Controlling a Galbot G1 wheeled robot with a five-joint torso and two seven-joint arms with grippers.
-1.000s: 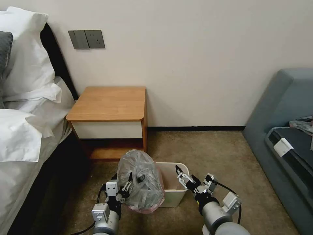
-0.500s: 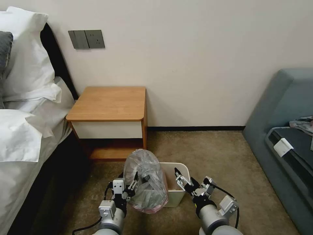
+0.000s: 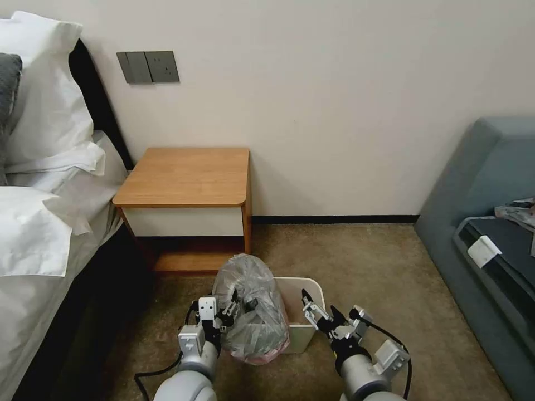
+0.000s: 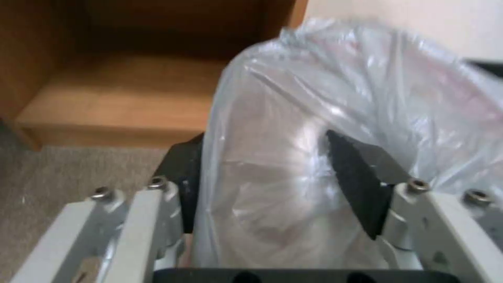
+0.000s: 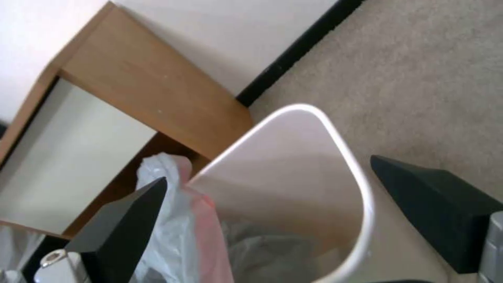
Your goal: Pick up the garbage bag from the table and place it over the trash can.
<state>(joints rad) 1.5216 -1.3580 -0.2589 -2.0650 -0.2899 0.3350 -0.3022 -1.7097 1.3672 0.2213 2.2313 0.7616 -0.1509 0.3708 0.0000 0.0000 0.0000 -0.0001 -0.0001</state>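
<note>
The trash can's rim (image 3: 276, 287) has the garbage bag draped over it, so I expect the trash can to come up too when I lift the garbage bag.
The garbage bag (image 3: 253, 317) is a ballooned grey film with a pinkish edge. It hangs over the left side of the cream trash can (image 3: 305, 320) on the carpet. My left gripper (image 3: 237, 306) is at the bag's left flank. In the left wrist view its fingers (image 4: 361, 181) stand part open, with the garbage bag (image 4: 293, 165) bulging between them. My right gripper (image 3: 319, 302) is open over the can's right rim. The right wrist view shows the trash can (image 5: 340, 157) rim between its fingers (image 5: 125, 220) and the bag's pink edge (image 5: 207, 220) draped on the far side. The table (image 3: 189, 175) stands behind, its top bare.
A bed (image 3: 39, 234) with white pillows runs along the left. A grey-blue sofa (image 3: 490, 223) stands at the right. Open carpet (image 3: 356, 256) lies between the can and the wall. The nightstand's lower shelf (image 4: 131, 98) is just behind the bag.
My left gripper has carried the bag to the right, so it covers more of the can's left side. The right gripper has sunk slightly and stays open.
</note>
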